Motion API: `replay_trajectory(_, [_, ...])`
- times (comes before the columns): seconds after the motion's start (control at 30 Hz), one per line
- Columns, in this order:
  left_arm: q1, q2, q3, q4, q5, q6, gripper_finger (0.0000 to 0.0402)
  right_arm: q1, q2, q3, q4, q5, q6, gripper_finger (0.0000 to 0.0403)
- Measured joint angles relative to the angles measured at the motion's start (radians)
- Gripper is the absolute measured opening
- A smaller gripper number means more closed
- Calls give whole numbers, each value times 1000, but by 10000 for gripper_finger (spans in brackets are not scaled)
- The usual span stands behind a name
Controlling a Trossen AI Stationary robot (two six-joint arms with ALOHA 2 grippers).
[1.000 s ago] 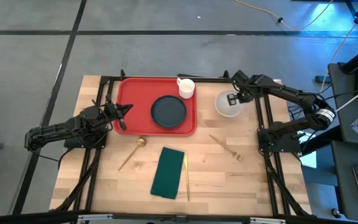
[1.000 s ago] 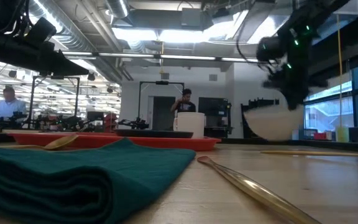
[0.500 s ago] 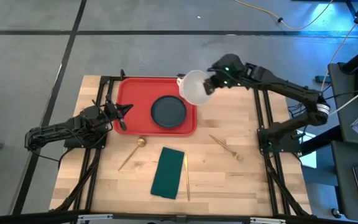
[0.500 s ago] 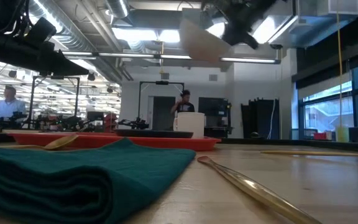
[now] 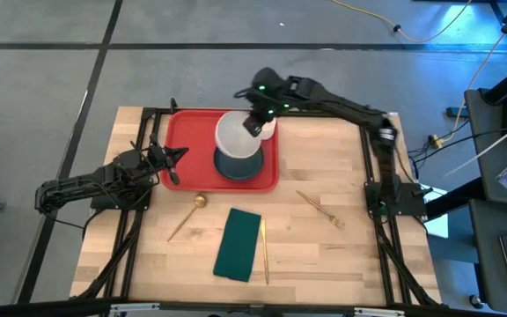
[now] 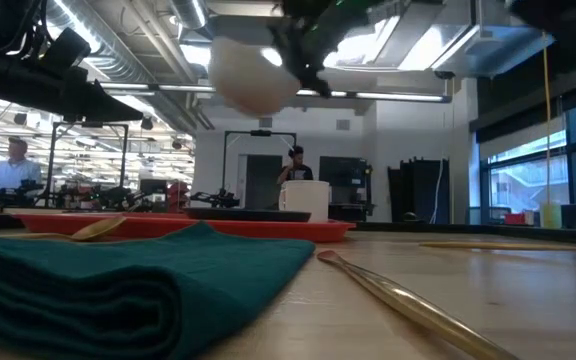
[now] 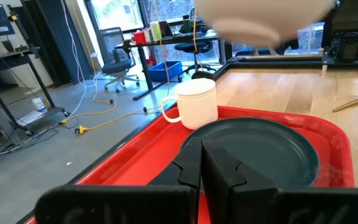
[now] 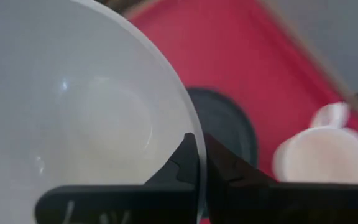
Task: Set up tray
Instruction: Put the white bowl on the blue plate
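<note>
My right gripper goes on lowering the white bowl (image 5: 235,134) until its base rests on the empty dark plate (image 5: 238,168), because the bowl is hanging above the plate with its opening up.
The red tray (image 5: 192,132) lies at the table's far left and carries a dark plate (image 5: 240,167) and a white mug (image 5: 268,126). My right gripper (image 5: 253,123) is shut on a white bowl (image 5: 236,134), which is high above the plate and shows in the low view as the bowl (image 6: 253,75). My left gripper (image 7: 201,165) is shut and stands at the tray's left rim (image 5: 167,154), pointing at the plate (image 7: 253,149) and the mug (image 7: 194,102). My right gripper holds the bowl by its rim (image 8: 188,124), pinched with one finger inside the bowl and one outside. It reaches the rim from the table's right side. The bowl is lifted clear, high over the plate (image 8: 229,124), and roughly level.
A folded dark green napkin (image 5: 238,244) lies on the near middle of the table, with a gold knife (image 5: 264,251) along its right side. A gold spoon (image 5: 187,216) lies to its left and a gold fork (image 5: 321,210) to its right. A person (image 6: 296,165) stands in the room beyond.
My right gripper has carried the bowl up from the table right of the tray and toward the left, past the mug, until it is over the plate. The bowl was low, then lifted high, and stayed in the shut fingers throughout.
</note>
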Motion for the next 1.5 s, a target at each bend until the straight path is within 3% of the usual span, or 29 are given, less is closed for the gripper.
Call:
replay_trajectory(0.2, [0,0,0,0,1,0,4,-5,191,167,-163,-37,-31,5])
replay_trajectory(0.53, [0,0,0,0,1,0,4,-44,331,183,-208,-61,-47,5])
replay_trajectory(1.5, [0,0,0,0,1,0,4,-60,397,174,-168,0,-21,6])
